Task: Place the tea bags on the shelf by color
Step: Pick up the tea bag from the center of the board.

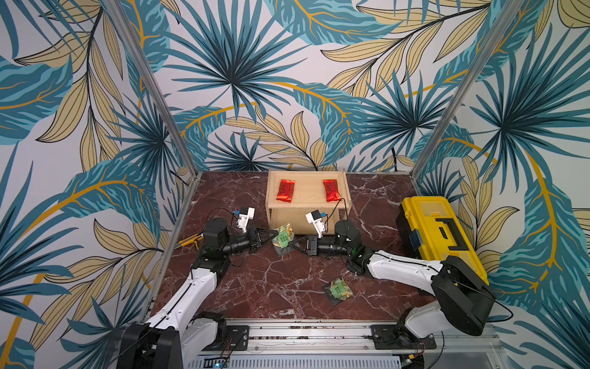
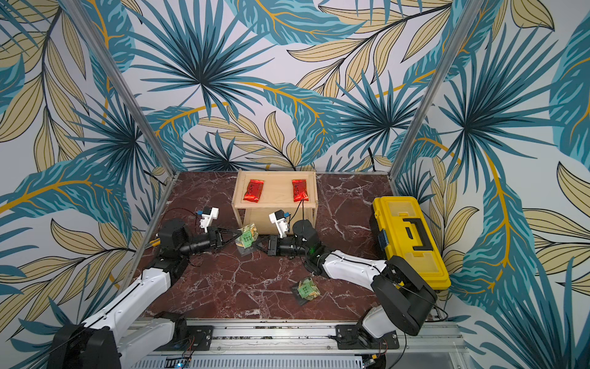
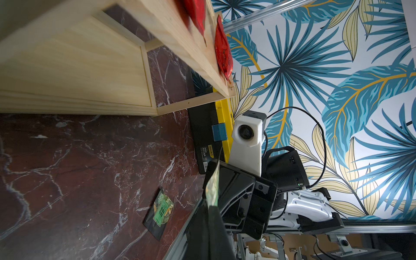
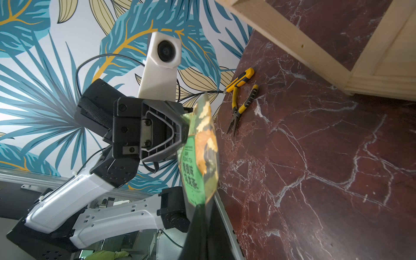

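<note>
The robot's two grippers are pinching the green tea bag's opposite edges [image 1: 283,235], so next the left gripper lets go and moves away before the right gripper sets the tea bag down on the shelf's lower level [image 1: 295,218].
Two red tea bags [image 1: 285,190] [image 1: 332,190] lie apart on the top board of the pale wooden shelf [image 1: 306,206]. In front of the shelf's left corner, a green-and-gold tea bag [image 1: 282,238] [image 2: 247,237] hangs above the table between both arms. My left gripper [image 1: 274,238] [image 3: 211,206] is shut on one edge of it. My right gripper [image 1: 292,244] [image 4: 201,206] is shut on the opposite edge, with the bag [image 4: 200,153] standing up out of the fingers. Another green tea bag [image 1: 340,289] [image 3: 162,210] lies flat on the marble nearer the front.
A yellow toolbox [image 1: 440,236] stands along the right wall behind the right arm. Yellow-handled pliers [image 4: 242,105] and a utility knife [image 4: 242,80] lie at the table's left edge. The shelf's lower tier shows nothing on it from here.
</note>
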